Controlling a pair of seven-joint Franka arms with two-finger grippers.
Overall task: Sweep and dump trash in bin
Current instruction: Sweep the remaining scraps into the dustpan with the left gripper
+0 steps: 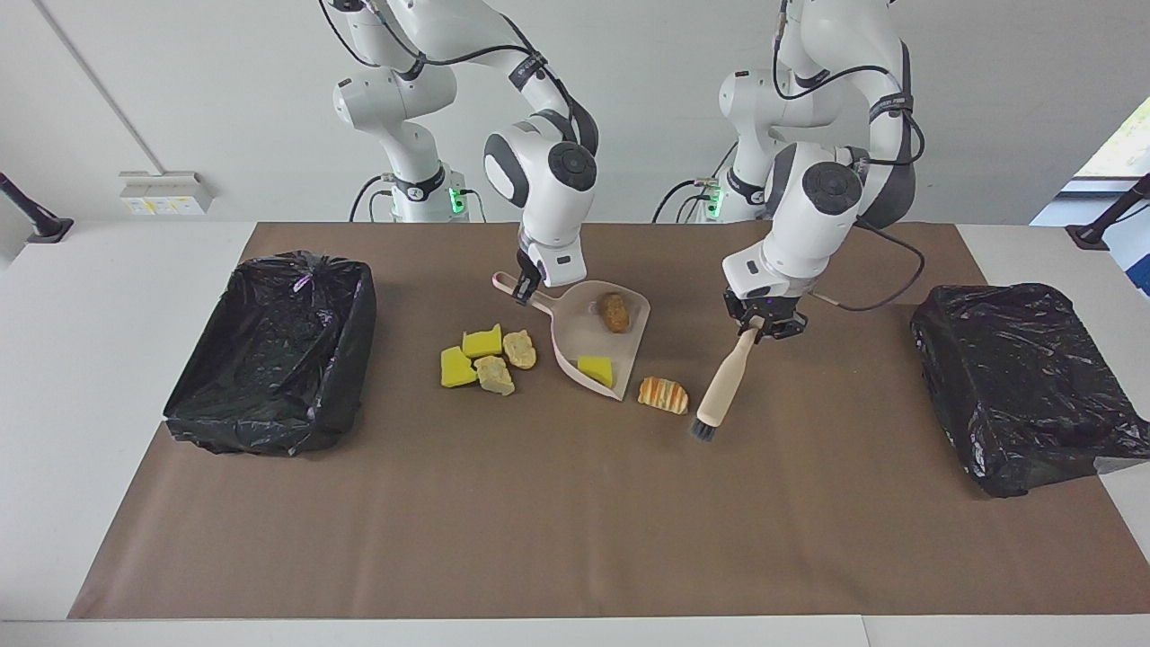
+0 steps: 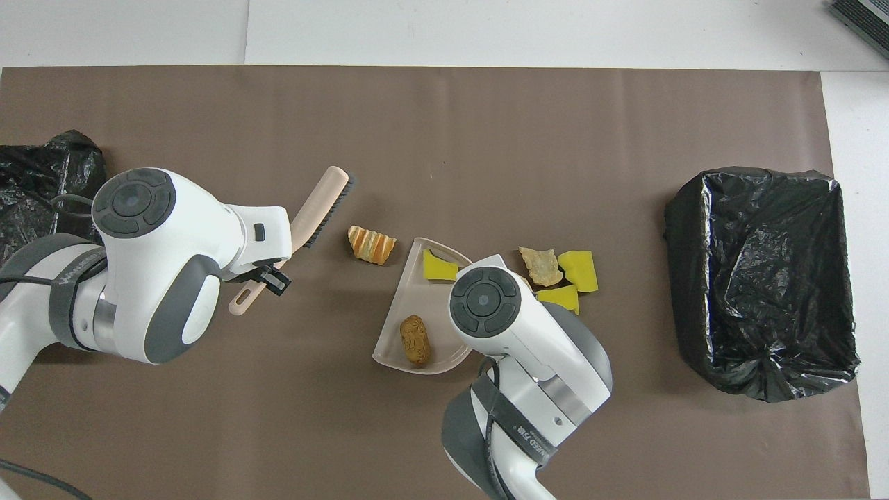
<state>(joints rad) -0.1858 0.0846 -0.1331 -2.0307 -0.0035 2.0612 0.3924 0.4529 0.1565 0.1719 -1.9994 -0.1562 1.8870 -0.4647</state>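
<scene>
I should use my left gripper to sweep the striped orange lump, lying outside the dustpan's open edge, in beside the brown lump before I empty the dustpan.
My right gripper is shut on the handle of the pale pink dustpan, whose handle end is tipped up. In the pan lie two pieces of trash: a brown lump and a yellow sponge piece. A striped orange bread lump lies on the mat just off the pan's open edge. Several more scraps are clustered beside the pan toward the right arm's end. My left gripper is shut on the beige brush, which slants down with its bristles low beside the striped lump.
An open black-lined bin stands at the right arm's end of the brown mat. A second black-bagged bin stands at the left arm's end. In the overhead view my right wrist covers the pan's handle.
</scene>
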